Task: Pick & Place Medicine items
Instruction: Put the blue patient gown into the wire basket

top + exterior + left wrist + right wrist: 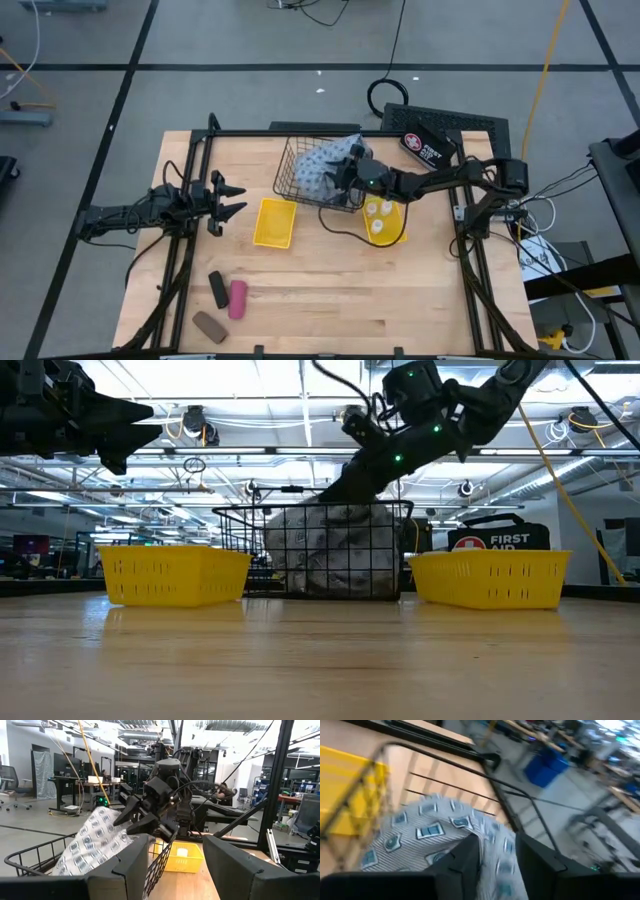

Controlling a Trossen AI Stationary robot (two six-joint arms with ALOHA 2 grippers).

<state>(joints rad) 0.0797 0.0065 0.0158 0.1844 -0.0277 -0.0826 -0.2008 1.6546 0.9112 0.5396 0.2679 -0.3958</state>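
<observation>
I should push the fold down inside the basket [318, 184] with my right gripper before drawing away, because the gown's raised fold [103, 821] stands above the wire basket's rim.
The blue-grey patterned gown [322, 165] [330, 550] lies bunched inside the dark wire basket [290, 178], leaning on its walls. My right gripper [342, 176] [495, 851] hovers over the basket's right part, open, with a raised fold of the gown [492, 837] between its fingers. Three white bottles [378, 216] stand in the right yellow tray [399, 236]. The black [218, 289], pink [238, 298] and brown [210, 325] pieces lie on the table near its left front. My left gripper [232, 198] [175, 847] waits open, left of the empty yellow tray [275, 222]. My right gripper reaches slanting down from the table's right, and its spread fingers [131, 809] stand on either side of the gown's upper fold. I cannot tell whether they touch the cloth. The gown rests in the basket.
A black first-aid bag [428, 148] [490, 542] sits behind the right tray near the far edge. A dark frame runs around the table. Bare wood stretches across the table's near half, right of the three pieces.
</observation>
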